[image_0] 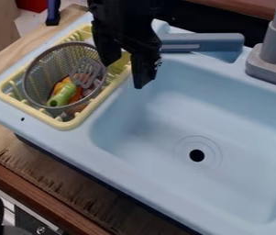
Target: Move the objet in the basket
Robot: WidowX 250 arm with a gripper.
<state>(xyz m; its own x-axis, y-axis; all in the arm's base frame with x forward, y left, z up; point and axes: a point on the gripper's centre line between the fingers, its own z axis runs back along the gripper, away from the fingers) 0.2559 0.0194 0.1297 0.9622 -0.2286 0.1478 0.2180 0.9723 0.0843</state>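
My gripper will lift the mesh strainer, and the grey spatula and orange thing should come along inside, because they lie nested below the strainer's raised rim.
My black gripper (125, 69) hangs from the top edge over the right side of the yellow basket (73, 123) and the sink's upper left corner. Its two fingers stand apart with a gap between them, and nothing is seen held there. In the basket rests a round mesh strainer (32, 87), tilted, its rim towards the camera. Inside the strainer's ring lie a grey slotted spatula head (87, 69), a green handle-like piece (62, 95) and something orange (75, 95). The gripper hides part of the basket's right end.
The light blue sink (164, 114) with its drain hole takes up the right side. A grey faucet (272, 55) rises at the upper right, and a blue-grey bar (201, 42) lies along the sink's back edge. A dark blue object (53, 11) stands at the upper left.
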